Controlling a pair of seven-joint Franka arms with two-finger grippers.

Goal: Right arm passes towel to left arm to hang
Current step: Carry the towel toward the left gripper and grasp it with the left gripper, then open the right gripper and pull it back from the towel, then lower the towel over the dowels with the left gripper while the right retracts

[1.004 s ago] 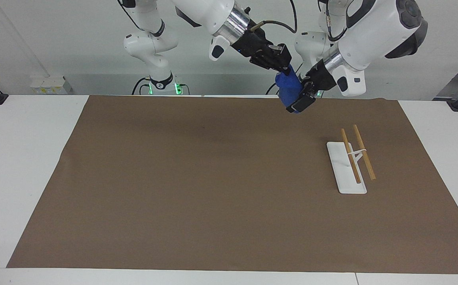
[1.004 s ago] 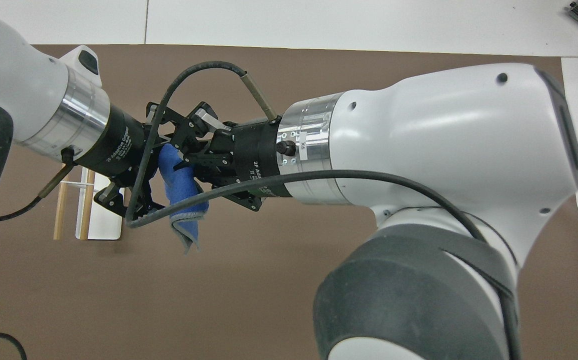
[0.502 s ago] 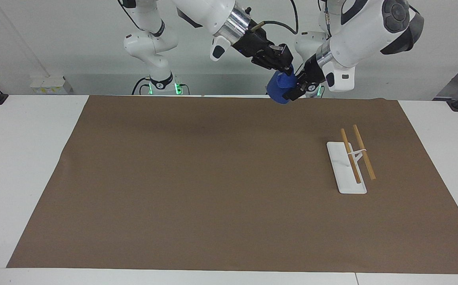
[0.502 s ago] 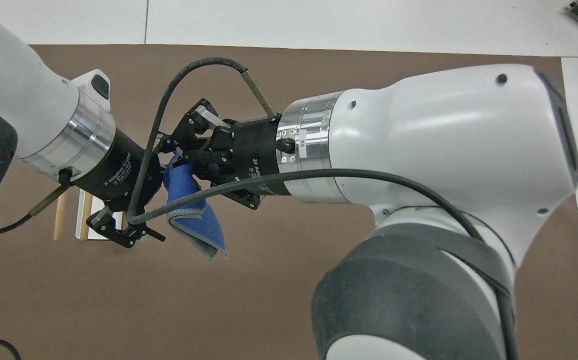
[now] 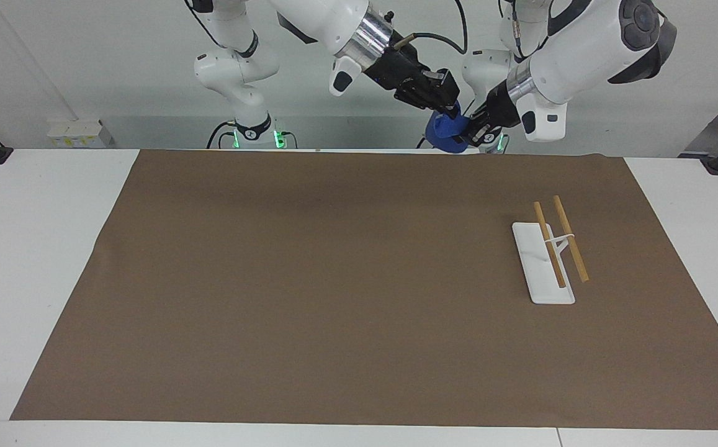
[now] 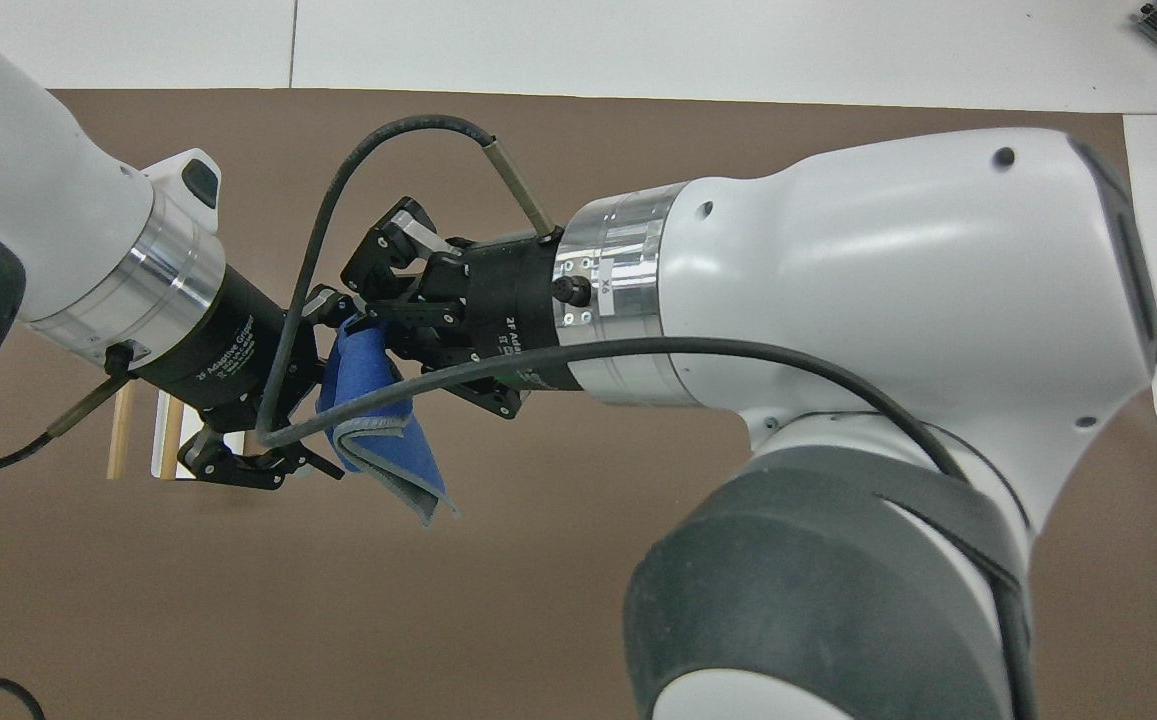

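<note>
Next, I need to close my left gripper on the towel (image 6: 361,336) before I open my right gripper and back it away, as only my right gripper holds the towel so far.
The blue towel (image 5: 443,131) hangs bunched in the air over the brown mat's edge nearest the robots. My right gripper (image 5: 448,109) is shut on its upper end. My left gripper (image 5: 465,133) comes in from the side and is still open around the towel just under the right one. In the overhead view the towel (image 6: 385,440) droops below both hands, its grey trim showing, with the right gripper (image 6: 360,316) and the left gripper (image 6: 324,388) meeting at its top. The towel's pinched part is hidden between the fingers.
A white rack base (image 5: 542,267) with two wooden rods (image 5: 569,245) stands on the brown mat (image 5: 334,279) toward the left arm's end. In the overhead view the rack (image 6: 173,430) is partly covered by the left hand.
The left gripper has come up to the towel, still open, close to the right gripper. The towel now hangs shorter and more bunched. The right gripper has kept its grip.
</note>
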